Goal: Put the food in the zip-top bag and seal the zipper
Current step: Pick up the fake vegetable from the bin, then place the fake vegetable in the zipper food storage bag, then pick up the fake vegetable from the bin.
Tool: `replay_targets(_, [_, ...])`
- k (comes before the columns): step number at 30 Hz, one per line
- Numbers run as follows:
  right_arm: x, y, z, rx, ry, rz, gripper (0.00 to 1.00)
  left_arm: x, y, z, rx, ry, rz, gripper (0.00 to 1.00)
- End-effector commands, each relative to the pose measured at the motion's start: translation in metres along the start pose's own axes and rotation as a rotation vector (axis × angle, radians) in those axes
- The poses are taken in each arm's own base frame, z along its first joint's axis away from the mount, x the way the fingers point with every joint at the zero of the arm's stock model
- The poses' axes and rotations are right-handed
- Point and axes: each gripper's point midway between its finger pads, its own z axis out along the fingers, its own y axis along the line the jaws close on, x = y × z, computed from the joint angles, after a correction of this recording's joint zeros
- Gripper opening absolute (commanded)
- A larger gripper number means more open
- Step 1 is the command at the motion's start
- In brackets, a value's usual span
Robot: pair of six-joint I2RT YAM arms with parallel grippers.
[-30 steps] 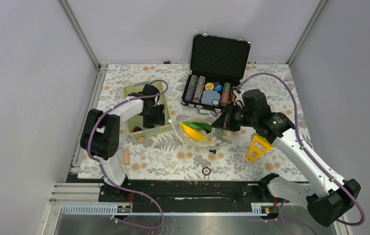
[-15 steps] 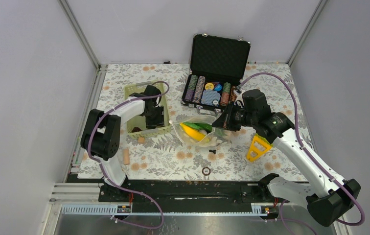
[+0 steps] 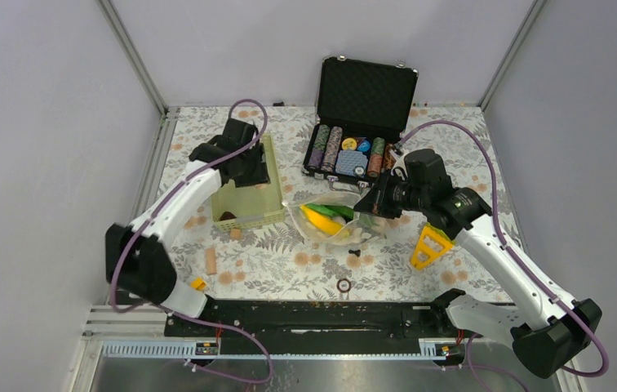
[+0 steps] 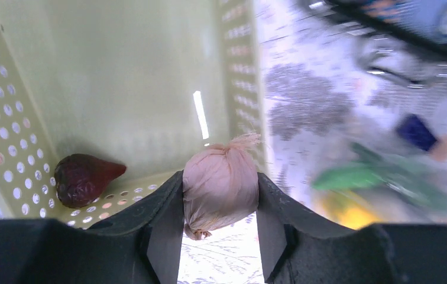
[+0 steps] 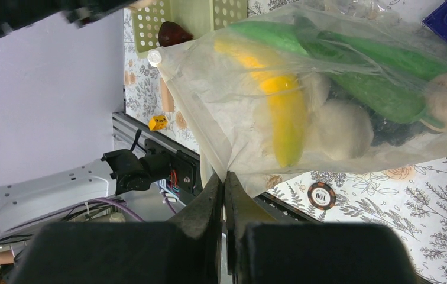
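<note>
The zip-top bag's opening (image 3: pixel 351 225) is held open by my right gripper, so my left gripper goes on carrying the bulb until the bulb hangs above the yellow banana (image 3: pixel 321 220), and then lets go.
My left gripper (image 4: pixel 220 204) is shut on a pinkish-white garlic-like bulb (image 4: pixel 221 183) and holds it above the lime-green basket (image 4: pixel 120 89). In the top view the left gripper (image 3: pixel 252 169) hangs over the basket (image 3: pixel 244 200). A dark red food piece (image 4: pixel 82 177) lies in the basket's corner. My right gripper (image 5: pixel 223 184) is shut on the edge of the zip-top bag (image 5: pixel 227 100) and holds it up. The bag (image 3: pixel 334 220) holds a yellow banana (image 5: pixel 280 112), green cucumbers (image 5: pixel 357 77), white bulbs (image 5: pixel 342 127) and a dark piece. I cannot make out the zipper strip.
An open black case of poker chips (image 3: pixel 354 151) stands behind the bag. A yellow triangular tool (image 3: pixel 429 247) lies at the right. A loose chip (image 3: pixel 344 285), a small orange cylinder (image 3: pixel 210 261) and a yellow piece (image 3: pixel 197 284) lie on the floral table near the front edge.
My left arm has risen out of the basket and swung back with the garlic-like bulb in its jaws. The right arm and the bag have not moved.
</note>
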Motion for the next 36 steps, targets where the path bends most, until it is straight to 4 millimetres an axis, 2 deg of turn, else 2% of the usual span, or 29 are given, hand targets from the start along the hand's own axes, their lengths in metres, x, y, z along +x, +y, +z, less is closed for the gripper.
replay_targets(1, [-0.015,0.013,-0.011,-0.035,-0.067,-0.032,0.0,-0.032,-0.057,-0.091,0.206,-0.265,0.097,0.16])
replay_targets(3, [-0.015,0.015,-0.012,-0.04,-0.065,-0.032,0.0,-0.019,-0.097,-0.12,0.397,-0.307,0.222,0.17])
replay_targets(5, [-0.014,0.015,-0.013,-0.042,-0.067,-0.03,0.0,0.004,-0.131,-0.144,0.562,-0.333,0.343,0.18])
replay_targets(8, [-0.014,0.015,-0.015,-0.045,-0.073,-0.03,0.0,0.035,-0.166,-0.161,0.679,-0.349,0.473,0.19])
replay_targets(11, [-0.014,0.017,-0.017,-0.052,-0.073,-0.029,0.0,0.048,-0.181,-0.156,0.669,-0.346,0.533,0.22])
replay_targets(15, [-0.013,0.018,-0.018,-0.058,-0.069,-0.028,0.0,0.06,-0.195,-0.14,0.65,-0.276,0.562,0.27])
replay_targets(18, [-0.013,0.018,-0.018,-0.06,-0.069,-0.027,0.0,0.068,-0.203,-0.131,0.648,-0.24,0.591,0.41])
replay_targets(19, [-0.013,0.018,-0.018,-0.06,-0.071,-0.028,0.0,0.07,-0.204,-0.13,0.644,-0.232,0.597,0.5])
replay_targets(23, [-0.013,0.018,-0.018,-0.061,-0.069,-0.031,0.0,0.064,-0.2,-0.13,0.607,-0.251,0.575,0.96])
replay_targets(27, [-0.012,0.017,-0.018,-0.058,-0.069,-0.036,0.0,0.056,-0.189,-0.132,0.545,-0.277,0.525,0.99])
replay_targets(29, [-0.012,0.017,-0.017,-0.058,-0.066,-0.038,0.0,0.047,-0.174,-0.129,0.451,-0.3,0.473,0.99])
replay_targets(33, [-0.01,0.015,-0.018,-0.058,-0.066,-0.044,0.0,0.029,-0.131,-0.12,0.233,-0.319,0.351,0.99])
replay_targets(36, [-0.01,0.015,-0.018,-0.057,-0.066,-0.046,0.0,0.015,-0.094,-0.11,0.131,-0.303,0.226,0.99])
